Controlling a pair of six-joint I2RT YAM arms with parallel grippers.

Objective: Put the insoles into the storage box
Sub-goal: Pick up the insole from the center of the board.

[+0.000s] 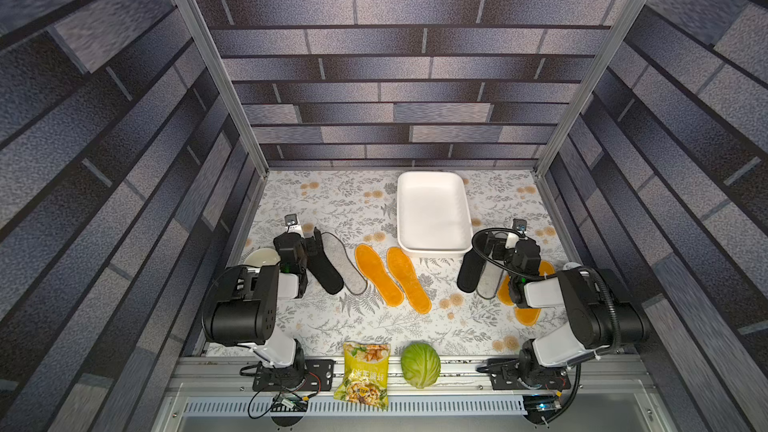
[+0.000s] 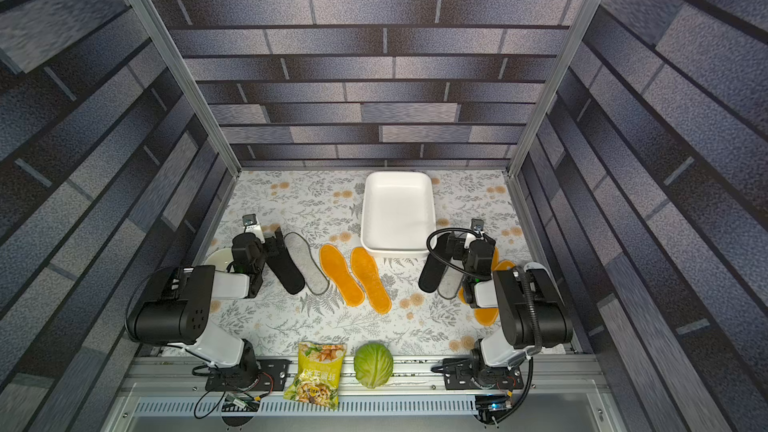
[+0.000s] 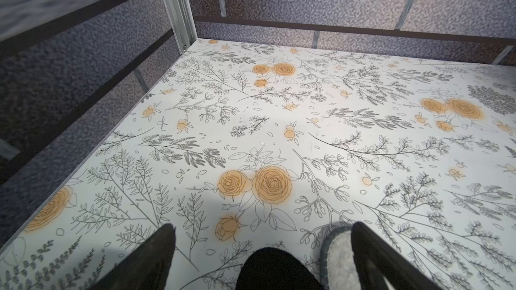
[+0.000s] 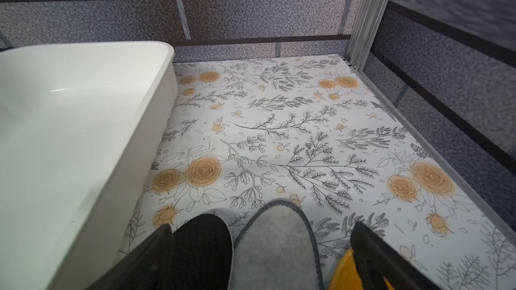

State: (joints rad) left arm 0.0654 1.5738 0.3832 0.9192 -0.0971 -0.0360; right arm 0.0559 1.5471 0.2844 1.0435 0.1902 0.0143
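The robot's left gripper is pointing level past the black insole's toe (image 3: 274, 268) toward the back wall, so it should pull back, tilt down and straddle the black insole's middle (image 1: 324, 270).
The white storage box (image 1: 432, 209) (image 4: 83, 135) stands empty at the back of the table. In both top views a black insole (image 1: 326, 272), a grey insole (image 1: 349, 265) and two orange insoles (image 1: 378, 274) (image 1: 409, 278) lie side by side in front of it, to its left. My left gripper (image 1: 300, 238) (image 3: 262, 227) hangs open over that black insole's (image 3: 275, 269) toe. Another black insole (image 4: 203, 249) and grey insole (image 4: 276, 246) lie under my open right gripper (image 1: 500, 243) (image 4: 262, 227). My right arm partly hides two more orange insoles (image 1: 528, 315).
A cream bowl (image 1: 262, 257) sits behind my left arm near the left wall. A snack bag (image 1: 365, 376) and a green cabbage (image 1: 420, 365) rest on the front rail. Brick-patterned walls and metal posts close in the table on three sides.
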